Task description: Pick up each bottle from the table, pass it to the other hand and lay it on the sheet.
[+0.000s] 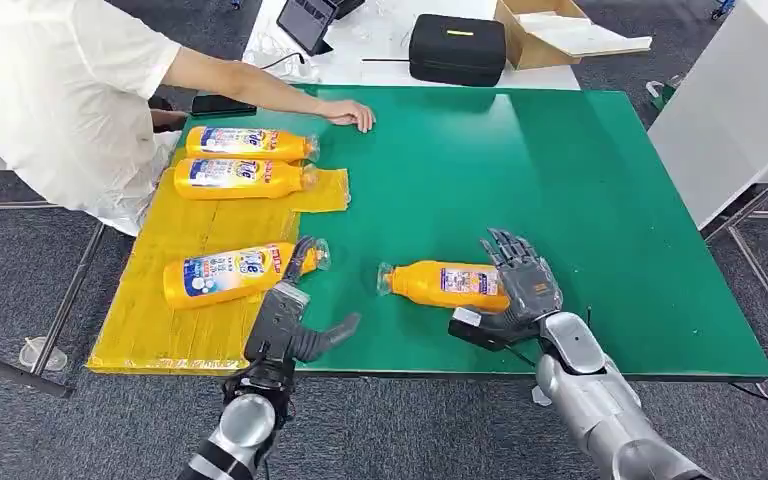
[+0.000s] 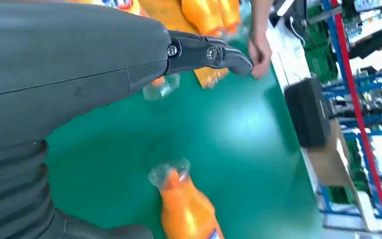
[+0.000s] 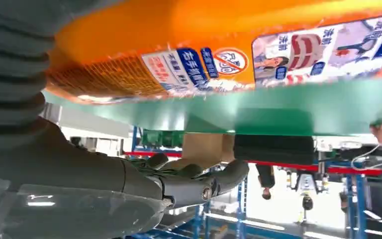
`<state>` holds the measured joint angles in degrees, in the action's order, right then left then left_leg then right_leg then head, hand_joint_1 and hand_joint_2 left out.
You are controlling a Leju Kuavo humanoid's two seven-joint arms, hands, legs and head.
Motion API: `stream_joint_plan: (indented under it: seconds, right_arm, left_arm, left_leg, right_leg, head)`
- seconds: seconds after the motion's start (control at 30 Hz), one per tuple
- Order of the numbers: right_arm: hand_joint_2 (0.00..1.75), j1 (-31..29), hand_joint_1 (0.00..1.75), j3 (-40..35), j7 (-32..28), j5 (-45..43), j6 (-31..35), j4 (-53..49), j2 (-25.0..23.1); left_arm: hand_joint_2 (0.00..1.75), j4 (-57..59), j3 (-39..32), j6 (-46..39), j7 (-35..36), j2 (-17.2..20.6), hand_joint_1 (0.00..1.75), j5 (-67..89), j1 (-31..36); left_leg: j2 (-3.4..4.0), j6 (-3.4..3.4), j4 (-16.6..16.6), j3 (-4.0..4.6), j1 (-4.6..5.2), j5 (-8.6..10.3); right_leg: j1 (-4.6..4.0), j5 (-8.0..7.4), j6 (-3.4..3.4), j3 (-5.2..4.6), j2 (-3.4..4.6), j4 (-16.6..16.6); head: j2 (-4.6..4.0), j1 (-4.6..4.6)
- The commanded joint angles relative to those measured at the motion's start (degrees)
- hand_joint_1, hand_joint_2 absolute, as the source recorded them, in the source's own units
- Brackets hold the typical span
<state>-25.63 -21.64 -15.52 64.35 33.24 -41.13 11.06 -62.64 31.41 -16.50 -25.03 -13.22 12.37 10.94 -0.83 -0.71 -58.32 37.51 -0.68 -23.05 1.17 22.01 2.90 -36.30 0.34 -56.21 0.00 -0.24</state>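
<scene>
The orange bottle's small-print label (image 1: 469,281) is facing up. I should expect the orange bottle to show a big front label, hidden underneath, when I flip it over.
An orange bottle (image 1: 445,285) lies on its side on the green table (image 1: 560,180), cap toward the sheet. My right hand (image 1: 520,288) sits at its base end with fingers spread and thumb apart, not closed around it. In the right wrist view the bottle (image 3: 219,50) lies close along the hand (image 3: 79,164). Three more orange bottles lie on the yellow sheet (image 1: 160,330): two at the far end (image 1: 245,143) (image 1: 240,178) and one nearer (image 1: 225,275). My left hand (image 1: 285,315) is open just beside that near bottle's cap and holds nothing.
A person stands at the far left with one hand (image 1: 350,112) flat on the table by the sheet. Behind the table are a black case (image 1: 457,47), a cardboard box (image 1: 540,30) and a tablet (image 1: 307,20); a phone (image 1: 222,104) lies on the table's far left corner. A white cabinet (image 1: 740,100) stands at right.
</scene>
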Motion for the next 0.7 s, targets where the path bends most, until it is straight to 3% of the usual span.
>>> stream_joint_plan:
  seconds: [0.03,0.17,0.33,0.7]
  right_arm:
    - [1.75,-2.59,0.00,-1.52,0.57,0.63,-2.80,4.83,0.04]
    - [1.75,-2.76,0.00,-1.26,0.96,-1.24,-7.29,5.43,0.30]
    - [1.75,-3.70,0.00,-1.26,1.87,-1.89,-10.84,9.26,0.06]
    - [1.75,-4.58,0.00,-1.91,3.16,-1.19,-12.26,10.54,0.50]
  left_arm:
    - [1.75,-0.62,2.90,-0.96,0.68,1.52,0.00,-1.06,0.91]
    - [1.75,-0.89,2.90,-0.26,0.92,1.94,0.00,-1.32,1.02]
    - [1.75,-0.48,2.92,-0.29,1.19,1.72,0.00,-1.29,1.33]
    - [1.75,-0.62,2.97,-0.10,1.18,1.77,0.00,-1.34,1.43]
  left_leg:
    - [0.21,0.04,-0.04,-0.57,-0.05,-0.23]
    - [0.12,0.01,0.03,-0.20,-0.06,-0.05]
    - [0.16,-0.01,0.01,-0.49,-0.07,-0.18]
    - [0.05,0.01,0.05,-0.33,-0.07,-0.01]
  right_leg:
    - [-0.11,0.20,-0.26,0.52,0.06,-0.05]
    - [-0.09,0.05,-0.11,0.19,0.04,0.00]
    - [-0.07,0.18,-0.20,0.49,-0.01,-0.01]
    - [-0.04,0.05,-0.12,0.32,-0.06,0.04]
  head:
    - [0.02,-0.04]
    - [0.00,-0.02]
    - [0.00,-0.02]
    - [0.00,0.00]
